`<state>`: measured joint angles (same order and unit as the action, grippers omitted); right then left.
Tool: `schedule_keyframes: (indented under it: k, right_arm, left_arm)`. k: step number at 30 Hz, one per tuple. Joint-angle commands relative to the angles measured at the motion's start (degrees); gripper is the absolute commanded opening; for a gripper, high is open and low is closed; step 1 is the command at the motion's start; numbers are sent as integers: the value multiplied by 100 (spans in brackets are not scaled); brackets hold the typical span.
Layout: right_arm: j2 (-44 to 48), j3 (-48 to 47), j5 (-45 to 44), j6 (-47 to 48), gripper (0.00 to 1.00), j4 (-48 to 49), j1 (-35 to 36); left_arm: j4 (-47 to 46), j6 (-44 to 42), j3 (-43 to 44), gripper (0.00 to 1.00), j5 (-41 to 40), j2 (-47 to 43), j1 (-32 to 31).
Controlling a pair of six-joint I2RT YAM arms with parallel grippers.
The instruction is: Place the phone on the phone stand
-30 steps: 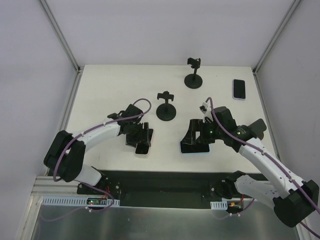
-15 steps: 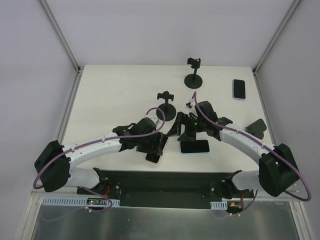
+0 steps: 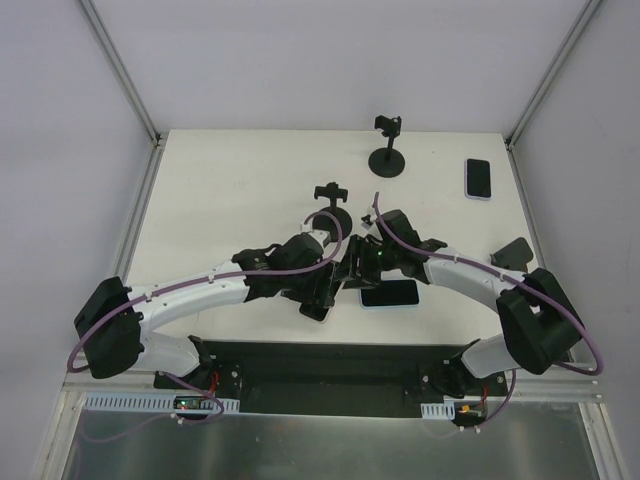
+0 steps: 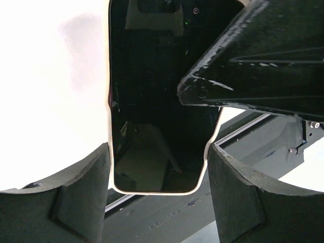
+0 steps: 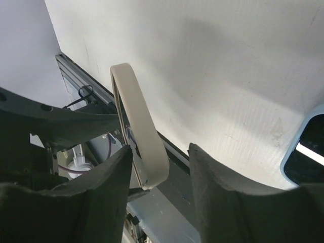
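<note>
My left gripper is across the phone's long edges point(image 4: 109, 96), so my right gripper should hold the phone while my left gripper takes it by its screen and back point(image 4: 149, 88).
A phone point(image 4: 157, 121) with a black screen and a cream case is lifted off the table, and my left gripper point(image 4: 158, 150) is shut on its two long edges. From above, this phone point(image 3: 318, 308) hangs near the table's front edge. My right gripper point(image 5: 161, 150) straddles the phone's cream edge point(image 5: 142, 142): one finger touches it and a gap remains at the other, so it is open. In the top view the right gripper point(image 3: 348, 272) meets the left gripper point(image 3: 316, 292) at the front middle. The nearest phone stand point(image 3: 333, 214) stands just behind them.
A second phone point(image 3: 390, 293) lies flat on the table right of the grippers, and its blue rim point(image 5: 304, 152) shows in the right wrist view. A third phone point(image 3: 479, 178) lies at the far right. Another stand point(image 3: 388, 150) is at the back. The table's front edge and rail point(image 3: 330, 355) are close.
My right gripper left the flat phone, swung left to the held phone and narrowed its jaws around it. The left arm carried its phone to the right.
</note>
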<state>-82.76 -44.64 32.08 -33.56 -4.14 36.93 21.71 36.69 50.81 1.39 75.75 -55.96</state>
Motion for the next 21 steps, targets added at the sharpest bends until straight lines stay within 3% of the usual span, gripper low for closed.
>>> schedule_keyframes:
  k: [1, 5, 6, 7, 10, 11, 12, 13, 16, 19, 21]
  right_arm:
    - [5, -79, -8, -124, 45, 388, 51]
    - [155, 43, 97, -168, 23, 843, 51]
    - [207, 96, 123, -186, 9, 967, 51]
    - [321, 157, 132, -203, 1, 1081, 60]
    - [715, 333, 71, -11, 1, 1345, 51]
    - [848, 368, 45, 103, 1, 1363, 43]
    - [997, 377, 1, 235, 1, 1355, 43]
    - [1260, 377, 18, 410, 1, 1329, -1]
    - [1796, 342, 507, 1069, 1, 1214, -141]
    - [2280, 307, 1370, 1545, 1, 1197, -256]
    - [2466, 263, 1678, 1877, 1, 1057, -274]
  left_arm:
    - [-273, -179, 412, 0, -112, -42, -72]
    - [-273, -223, 587, 0, -226, -7, -72]
    - [-264, -276, 649, 0, -201, 19, -72]
    - [-273, -285, 711, 0, -174, 45, -72]
    - [-343, -442, 869, 0, 80, 90, -72]
    - [-361, -513, 887, 7, 133, 46, -72]
    - [-378, -705, 887, 21, 238, -15, -64]
    - [-422, -829, 887, 52, 283, -94, -64]
    - [-545, -1435, 870, 80, 929, -560, 50]
    - [-598, -1980, 913, 81, 2053, -947, 409]
    - [-624, -2139, 922, 69, 2557, -1175, 647]
